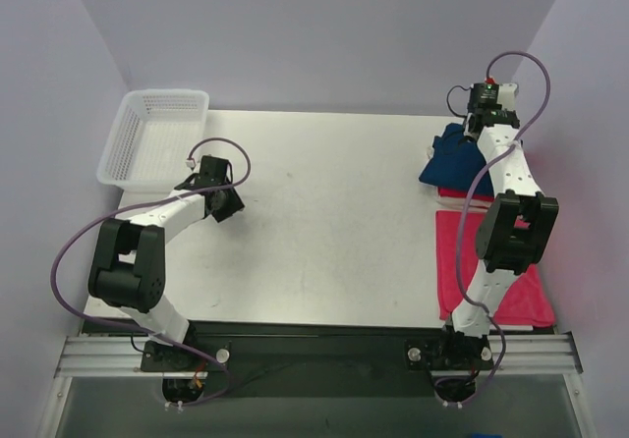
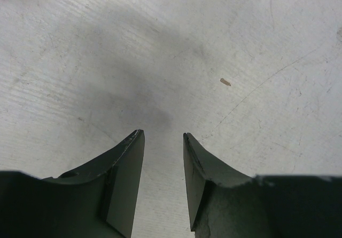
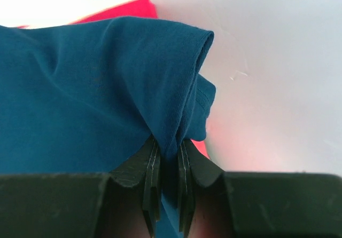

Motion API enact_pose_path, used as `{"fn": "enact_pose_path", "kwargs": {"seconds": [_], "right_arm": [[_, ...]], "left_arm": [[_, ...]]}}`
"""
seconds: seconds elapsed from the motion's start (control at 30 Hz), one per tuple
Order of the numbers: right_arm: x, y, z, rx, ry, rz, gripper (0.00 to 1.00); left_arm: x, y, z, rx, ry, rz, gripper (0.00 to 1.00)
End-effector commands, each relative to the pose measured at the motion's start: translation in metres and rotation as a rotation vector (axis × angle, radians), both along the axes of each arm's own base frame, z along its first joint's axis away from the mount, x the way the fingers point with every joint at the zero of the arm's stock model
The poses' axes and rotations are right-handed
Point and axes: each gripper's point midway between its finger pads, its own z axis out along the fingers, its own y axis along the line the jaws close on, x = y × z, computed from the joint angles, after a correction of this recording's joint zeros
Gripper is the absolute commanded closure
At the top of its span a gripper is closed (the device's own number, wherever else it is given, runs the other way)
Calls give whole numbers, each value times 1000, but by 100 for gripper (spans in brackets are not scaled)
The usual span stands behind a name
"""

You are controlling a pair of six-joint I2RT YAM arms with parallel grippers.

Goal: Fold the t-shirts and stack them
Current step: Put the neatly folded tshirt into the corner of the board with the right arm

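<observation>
My right gripper should keep pulling the t-shirt's hem toward the wall (image 1: 550, 155), because the navy blue t-shirt overhangs (image 1: 429, 174) the red cloth. It should pull until both line up, then let go.
The navy blue t-shirt (image 1: 454, 159) lies bunched at the far right of the table, on top of red cloth. My right gripper (image 1: 470, 136) is shut on a fold of its hem; in the right wrist view the blue fabric (image 3: 80, 88) fills the left part of the frame and is pinched between the jaws at my right gripper (image 3: 168, 144). A crimson red t-shirt (image 1: 457, 251) lies flat on the right side, partly under the right arm. A red edge (image 3: 120, 11) shows beyond the navy one. My left gripper (image 1: 228, 202) is open and empty over bare table; it also shows in the left wrist view (image 2: 163, 136).
A white mesh basket (image 1: 157, 136) stands at the far left corner, just beyond the left gripper. The purple side walls stand close to both table edges. A small speck (image 2: 225, 81) lies on the table ahead of the left gripper.
</observation>
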Motion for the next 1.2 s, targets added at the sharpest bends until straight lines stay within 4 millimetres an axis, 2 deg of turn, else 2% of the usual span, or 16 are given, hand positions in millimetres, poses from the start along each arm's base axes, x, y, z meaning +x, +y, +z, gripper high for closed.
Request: {"fn": "enact_pose_path", "kwargs": {"seconds": [0.0,0.2,0.23,0.33,0.37,0.4,0.43,0.63,0.8,0.87,0.9,0.93,1.0,1.03,1.13,1.17], "right_arm": [[-3,-29,14,-59,-12,-81,100],[6,-58,7,-93,13,-127,100],[9,-61,1,-99,29,-129,100],[17,-67,1,-110,25,-135,100],[21,-68,-9,-117,50,-131,100],[24,-70,-6,-129,48,-137,100],[24,-76,-16,-152,80,-158,100],[34,-91,-36,-179,128,-179,100],[35,-98,-39,-205,137,-210,100],[33,-99,-38,-208,131,-223,71],[32,-98,-37,-209,129,-225,60],[30,-99,-30,-210,108,-236,44],[28,-98,-23,-212,93,-239,36],[26,-96,-9,-222,69,-248,33],[23,-91,14,-239,31,-251,30],[24,-83,16,-246,37,-234,30]], "left_arm": [[15,-3,16,7,-52,-9,54],[16,-7,14,9,-47,-19,54],[16,-7,14,9,-45,-19,54],[17,-10,11,9,-37,-23,54],[18,-11,10,9,-36,-27,54],[18,-12,8,9,-30,-28,54],[18,-12,8,9,-28,-28,55],[19,-14,9,17,-26,-34,55],[21,-17,8,16,-23,-40,55],[21,-20,8,16,-26,-49,55],[23,-22,10,14,-32,-50,54],[23,-22,9,16,-31,-54,54],[26,-26,11,17,-40,-63,54],[27,-26,11,19,-45,-67,54],[29,-30,14,19,-60,-82,54],[29,-32,14,17,-61,-88,54]]}}
